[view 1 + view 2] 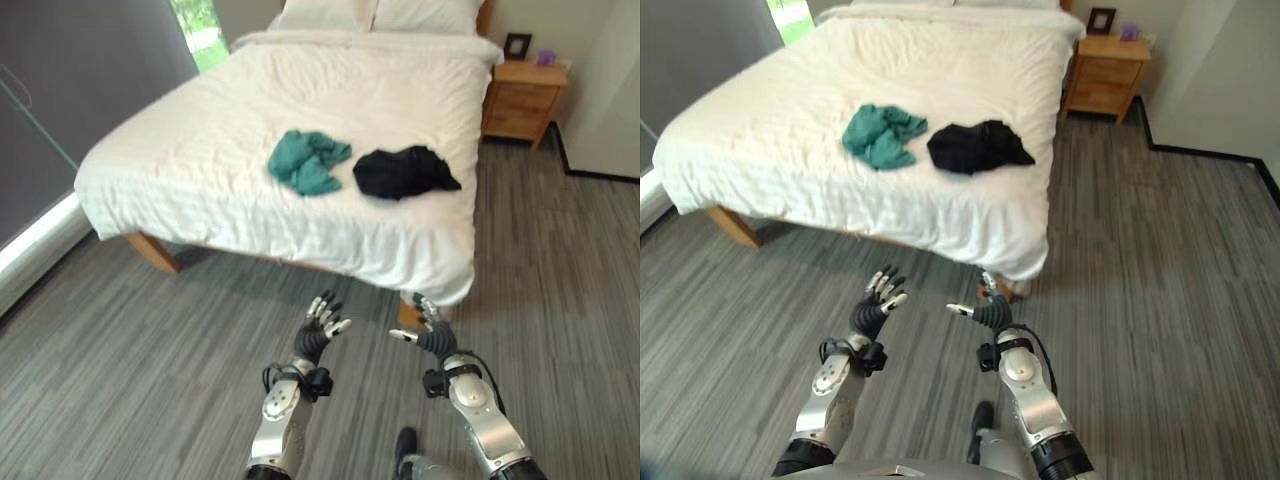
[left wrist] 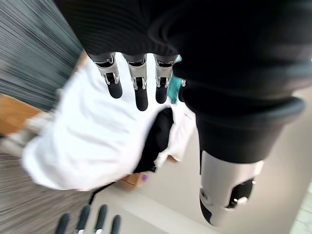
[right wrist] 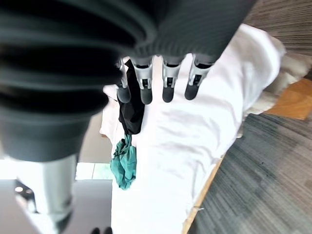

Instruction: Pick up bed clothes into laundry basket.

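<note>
The teal garment [image 1: 304, 162] lies bunched in limp folds [image 1: 316, 180], so I expect its loose cloth to droop on both sides of my left gripper while I carry it.
A crumpled teal garment [image 1: 308, 161] and a crumpled black garment [image 1: 403, 172] lie side by side on the white bed [image 1: 250, 120], near its foot end on the right. My left hand [image 1: 318, 334] and right hand [image 1: 428, 334] hang over the grey floor in front of the bed's corner, both open with straight fingers and holding nothing. The right wrist view shows the black garment [image 3: 130, 109] and the teal garment [image 3: 125, 165] past the fingers. In the left wrist view the black garment [image 2: 157, 139] lies on the white cover.
A wooden nightstand [image 1: 522, 98] with a small picture frame [image 1: 517, 45] stands right of the bed's head. Two pillows [image 1: 375, 14] lie at the head. Grey striped carpet [image 1: 150, 340] surrounds the bed. A dark wall panel [image 1: 70, 90] runs along the left.
</note>
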Controlling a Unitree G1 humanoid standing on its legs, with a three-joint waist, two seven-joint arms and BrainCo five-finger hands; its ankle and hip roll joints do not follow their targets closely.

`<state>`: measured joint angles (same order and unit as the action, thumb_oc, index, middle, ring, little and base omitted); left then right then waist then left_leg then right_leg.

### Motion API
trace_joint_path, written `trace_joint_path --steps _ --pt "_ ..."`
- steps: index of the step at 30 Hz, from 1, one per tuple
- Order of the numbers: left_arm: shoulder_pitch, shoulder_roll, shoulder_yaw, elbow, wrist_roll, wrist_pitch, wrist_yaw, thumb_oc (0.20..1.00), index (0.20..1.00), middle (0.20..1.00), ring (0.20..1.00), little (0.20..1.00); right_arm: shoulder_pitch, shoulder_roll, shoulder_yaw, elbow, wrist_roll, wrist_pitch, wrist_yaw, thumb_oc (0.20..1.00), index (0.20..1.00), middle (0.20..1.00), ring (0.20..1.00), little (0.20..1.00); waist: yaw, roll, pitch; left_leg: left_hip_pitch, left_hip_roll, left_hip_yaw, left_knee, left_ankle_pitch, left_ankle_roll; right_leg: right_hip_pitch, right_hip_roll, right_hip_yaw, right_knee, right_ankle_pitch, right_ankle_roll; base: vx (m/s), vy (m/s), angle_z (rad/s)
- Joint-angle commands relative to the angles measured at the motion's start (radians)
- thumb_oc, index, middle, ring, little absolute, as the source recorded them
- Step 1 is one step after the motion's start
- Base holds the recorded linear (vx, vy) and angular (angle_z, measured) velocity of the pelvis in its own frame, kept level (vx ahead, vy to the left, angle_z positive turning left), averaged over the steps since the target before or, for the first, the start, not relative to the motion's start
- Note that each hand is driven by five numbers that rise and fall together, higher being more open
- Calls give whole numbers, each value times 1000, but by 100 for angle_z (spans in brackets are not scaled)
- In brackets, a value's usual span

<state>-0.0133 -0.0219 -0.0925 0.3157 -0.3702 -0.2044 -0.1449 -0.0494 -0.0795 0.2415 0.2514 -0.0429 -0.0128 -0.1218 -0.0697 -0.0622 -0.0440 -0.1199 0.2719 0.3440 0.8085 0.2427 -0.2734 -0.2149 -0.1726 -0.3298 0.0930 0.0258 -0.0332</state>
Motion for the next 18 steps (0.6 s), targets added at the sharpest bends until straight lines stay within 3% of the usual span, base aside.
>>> trace_joint_path --steps 1,2,3,4,5,6,7,8,9,10,11,12,13,14,15,16,17,18 --pt "-6 40 -1 -72 19 -73 -11 1000 1000 1000 1000 1000 -14 29 15 -84 -20 -52 18 1000 1000 1000 1000 1000 2 -6 -26 -125 -80 -10 -4 -320 51 119 8 2 -180 108 94 355 29 -34" --pt "7 35 3 -64 8 -76 -15 1000 1000 1000 1000 1000 -23 29 23 -78 -16 -54 21 1000 1000 1000 1000 1000 13 6 -22 -189 -125 -21 -142 -368 105 139 26 43 -180 76 91 396 76 -57" --pt "15 33 3 -67 1 -78 -23 1000 1000 1000 1000 1000 -25 29 26 -75 -16 -57 22 1000 1000 1000 1000 1000 18 18 -18 -189 -122 -21 -245 -373 121 148 40 62 -180 62 90 399 68 -82" --pt "15 33 3 -67 1 -78 -23 1000 1000 1000 1000 1000 -25 29 26 -75 -16 -57 22 1000 1000 1000 1000 1000 20 10 -19 -182 -132 -14 -265 -358 123 145 32 66 -180 66 89 449 223 -102" --pt "43 37 8 -77 -11 -85 -37 1000 1000 1000 1000 1000 -36 31 51 -62 -21 -64 28 1000 1000 1000 1000 1000 39 42 -14 -156 -87 -42 -557 -259 124 161 56 112 -180 40 92 310 164 -94" --pt "46 36 8 -79 -12 -85 -37 1000 1000 1000 1000 1000 -35 29 53 -61 -21 -64 28 1000 1000 1000 1000 1000 43 41 -14 -132 -92 -34 -596 -242 120 164 56 116 -180 40 90 531 280 -93" --pt "58 36 13 -78 -19 -81 -40 1000 1000 1000 1000 1000 -42 32 66 -59 -17 -65 32 1000 1000 1000 1000 1000 55 42 -9 -124 -67 -66 -711 -205 107 182 57 149 -180 18 90 219 90 -80" --pt "58 36 13 -79 -19 -81 -40 1000 1000 1000 1000 1000 -42 32 66 -59 -17 -65 32 1000 1000 1000 1000 1000 58 40 -7 -113 -69 -61 -732 -190 106 181 57 153 -180 21 88 620 276 -115" --pt "80 25 38 -62 -37 -85 -32 1000 1000 1000 1000 1000 -56 25 89 -57 -10 -67 35 1000 1000 1000 1000 1000 96 22 -6 -139 -9 -225 -880 -133 71 225 51 234 -180 -19 81 408 161 -116" --pt "80 25 38 -62 -38 -85 -32 1000 1000 1000 1000 1000 -56 25 89 -57 -10 -67 35 1000 1000 1000 1000 1000 95 23 -5 -137 -8 -225 -883 -131 70 226 52 234 -180 -19 80 565 196 -145" --pt "84 20 41 -62 -46 -90 -21 1000 1000 1000 1000 1000 -68 22 101 -56 -14 -68 29 1000 1000 1000 1000 1000 97 22 -7 -144 10 -272 -896 -126 61 243 59 258 -180 -32 80 443 207 -136" --pt "111 17 41 -61 -50 -91 -8 1000 1000 1000 1000 1000 -80 9 118 -32 -51 -66 25 1000 1000 1000 1000 1000 98 37 -22 -115 13 -282 -896 -119 51 297 70 283 -180 -77 100 723 475 -113" --pt "107 23 30 -64 -38 -68 -13 1000 1000 1000 1000 1000 -83 -7 103 -52 -102 -57 -10 1000 1000 1000 1000 1000 94 43 -36 -54 -16 -216 -896 -89 53 342 57 290 -180 -68 120 711 606 -52" --pt "111 22 29 -65 -39 -53 -14 1000 1000 1000 1000 1000 -98 -15 106 -55 -125 -54 -21 1000 1000 1000 1000 1000 99 43 -36 -21 -48 -224 -896 -94 65 328 50 313 -101 -83 143 538 561 -4" --pt "114 24 30 -72 -47 -50 -14 1000 1000 1000 1000 1000 -118 -23 101 -67 -157 -60 -44 1000 1000 1000 1000 1000 102 45 -32 6 -54 -197 -896 -96 67 270 40 335 24 -100 166 236 296 -11" --pt "113 24 30 -73 -47 -49 -14 1000 1000 1000 1000 1000 -120 -22 101 -67 -158 -60 -45 1000 1000 1000 1000 1000 107 47 -32 3 -51 -193 -896 -91 67 257 43 343 38 -102 166 193 228 -21" --pt "111 32 33 -78 -49 -53 -11 1000 1000 1000 1000 1000 -150 -32 89 -61 -188 -55 -74 1000 1000 1000 1000 1000 104 52 -29 25 -47 -162 -896 -95 65 200 33 356 136 -93 187 113 253 -53" --pt "110 45 47 -83 -49 -63 6 1000 1000 1000 1000 1000 -231 -62 92 -66 -281 -52 -146 1000 1000 1000 1000 1000 117 60 -29 40 -30 -95 -896 -102 73 48 43 338 262 -80 178 115 246 -60"
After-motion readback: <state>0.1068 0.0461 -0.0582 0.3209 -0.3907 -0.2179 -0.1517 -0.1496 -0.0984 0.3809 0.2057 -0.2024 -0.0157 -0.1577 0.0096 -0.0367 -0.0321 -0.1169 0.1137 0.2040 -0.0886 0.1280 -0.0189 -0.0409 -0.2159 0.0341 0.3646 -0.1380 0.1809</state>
